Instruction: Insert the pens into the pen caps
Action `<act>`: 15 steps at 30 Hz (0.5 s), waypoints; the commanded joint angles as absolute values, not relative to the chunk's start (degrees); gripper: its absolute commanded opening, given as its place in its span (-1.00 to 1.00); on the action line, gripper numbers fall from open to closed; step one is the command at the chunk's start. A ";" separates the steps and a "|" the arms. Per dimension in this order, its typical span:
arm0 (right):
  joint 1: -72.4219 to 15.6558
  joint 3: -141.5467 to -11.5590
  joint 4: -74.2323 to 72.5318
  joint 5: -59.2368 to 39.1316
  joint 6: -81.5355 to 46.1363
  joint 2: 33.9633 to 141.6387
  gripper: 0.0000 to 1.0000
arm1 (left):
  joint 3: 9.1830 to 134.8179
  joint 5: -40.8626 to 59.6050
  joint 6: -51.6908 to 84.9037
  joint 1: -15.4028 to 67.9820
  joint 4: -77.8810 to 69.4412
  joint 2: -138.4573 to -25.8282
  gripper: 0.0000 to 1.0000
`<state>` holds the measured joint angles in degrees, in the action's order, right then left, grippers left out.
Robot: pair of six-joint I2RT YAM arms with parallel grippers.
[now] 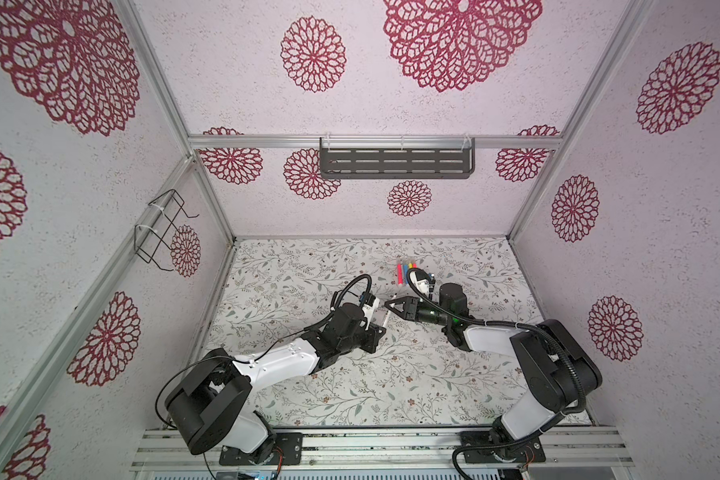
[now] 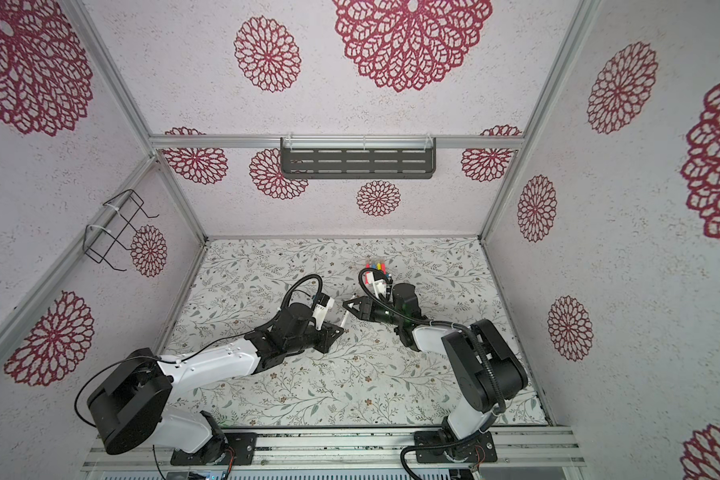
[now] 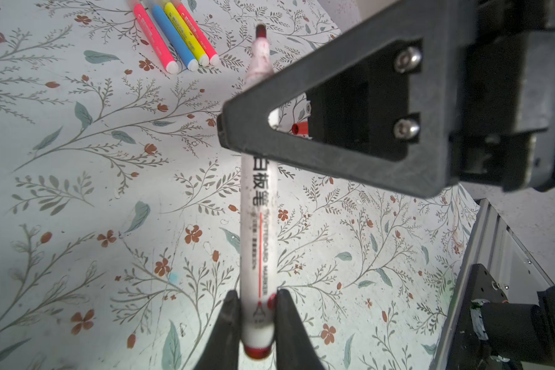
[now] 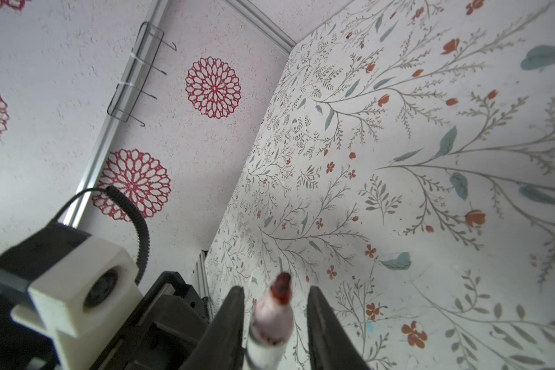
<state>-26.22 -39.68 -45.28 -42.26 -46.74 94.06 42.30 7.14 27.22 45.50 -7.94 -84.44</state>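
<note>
Only the marker's rear end is in my left gripper. My right gripper should hold the marker steady while my left gripper takes hold of its printed middle before the cap goes on.
My left gripper is shut on the rear end of a white whiteboard marker. Its bare red tip points away from the gripper. In both top views the marker is held above the middle of the table. My right gripper is partly open and opening. Its fingers are on either side of the marker's tip, with a gap on one side. Several coloured pens lie side by side at the back. A red pen cap lies on the table beyond my right gripper's finger.
A black slotted shelf hangs on the back wall. A wire rack is fixed to the left wall. An aluminium rail carries both arm bases along the table's front edge. The left arm's wrist camera sits close beside my right gripper.
</note>
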 commanded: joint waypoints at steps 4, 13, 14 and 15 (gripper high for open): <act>-27.12 -40.87 -47.56 -43.53 -46.10 93.00 -0.84 | 42.79 8.39 26.85 46.00 -9.19 -83.35 -0.69; -28.98 -40.78 -46.99 -43.20 -45.70 91.43 -0.94 | 45.25 8.15 26.74 46.05 -7.73 -84.32 -0.15; -29.15 -40.75 -47.02 -43.24 -45.69 91.24 -0.94 | 45.50 8.17 26.71 46.05 -7.70 -84.53 -0.15; -29.26 -40.78 -47.02 -43.24 -45.67 91.08 -0.95 | 45.74 8.07 26.55 46.01 -7.65 -84.71 -0.15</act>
<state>-28.73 -40.07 -45.87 -43.22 -47.46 93.84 44.03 7.70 27.44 45.67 -7.29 -84.36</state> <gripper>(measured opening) 0.166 0.425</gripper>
